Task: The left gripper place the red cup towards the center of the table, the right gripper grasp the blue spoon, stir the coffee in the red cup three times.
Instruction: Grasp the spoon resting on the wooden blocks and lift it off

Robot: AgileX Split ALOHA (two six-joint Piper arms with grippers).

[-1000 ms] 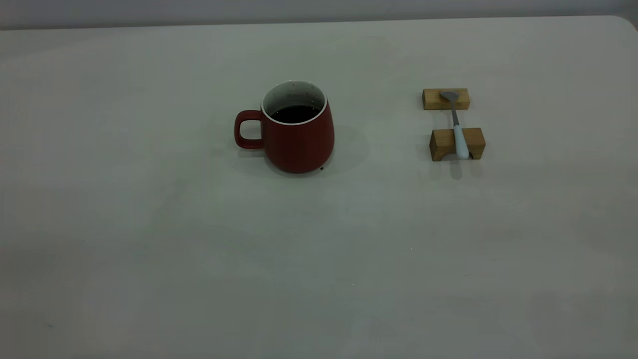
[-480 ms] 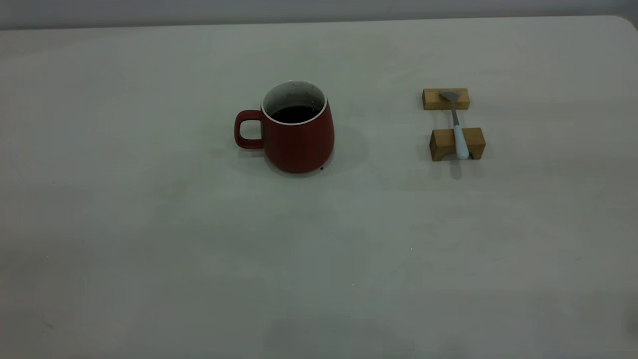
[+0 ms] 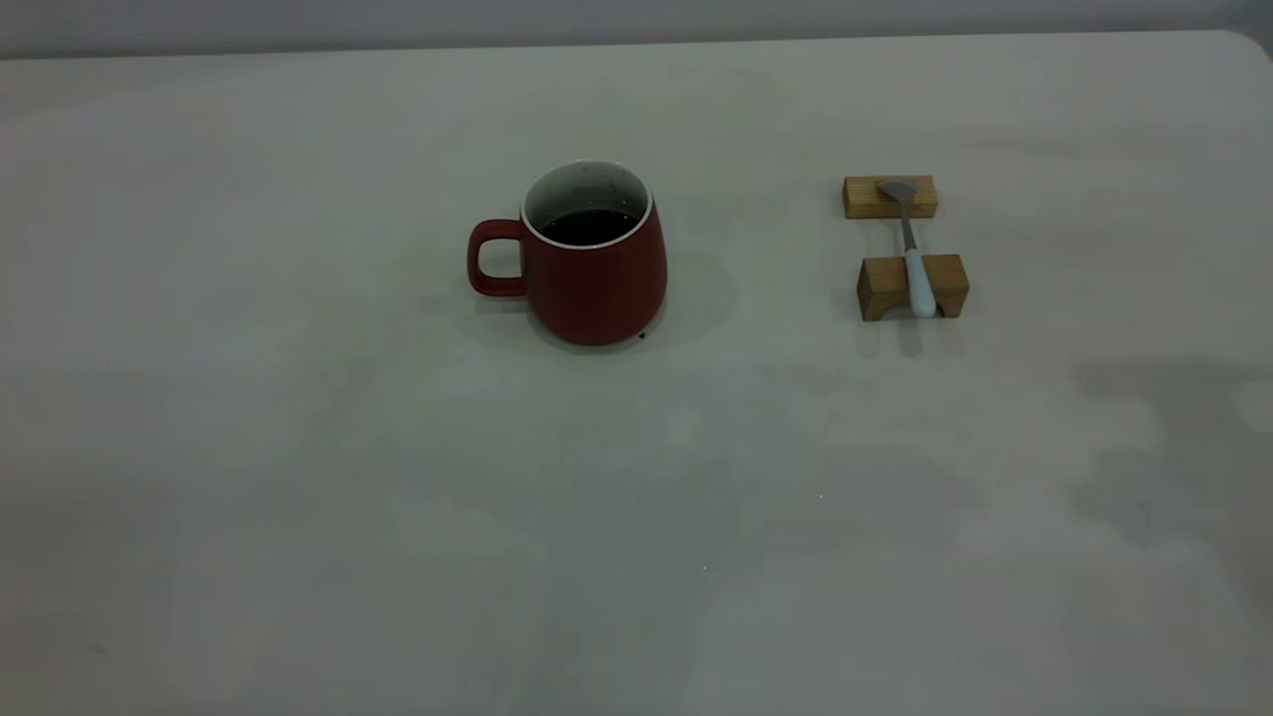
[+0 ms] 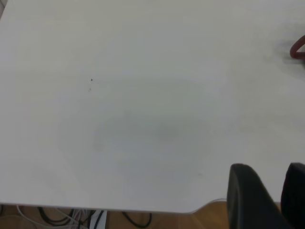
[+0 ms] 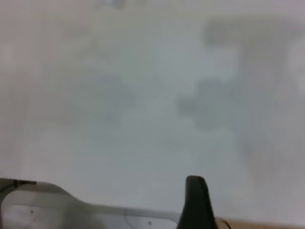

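Note:
My right gripper nears the blue spoon's handle end (image 3: 924,306), jutting past its wooden block, clear of the red cup, and should continue until its fingers straddle that handle (image 3: 918,279).
The red cup (image 3: 595,273) stands upright near the middle of the table (image 3: 298,477), its handle pointing left and dark coffee (image 3: 589,227) inside. To its right lies the blue spoon (image 3: 913,254), its bowl at the far end and its pale handle toward the near edge. Neither arm shows in the exterior view. In the left wrist view my left gripper (image 4: 272,171) hangs over the table's edge, open by a narrow gap and holding nothing, with a sliver of the red cup (image 4: 298,48) far off. Part of my right gripper (image 5: 195,202) shows above bare table.
Two tan wooden blocks (image 3: 875,199) (image 3: 880,288) carry the spoon, one under its bowl and one under its handle. The table's rounded corner (image 3: 1248,45) is at the far right. Cables (image 4: 62,217) lie on the floor below the table edge.
Cup and spoon have not moved. A soft shadow has come onto the table at the right, and the one at the near middle edge has spread farther back.

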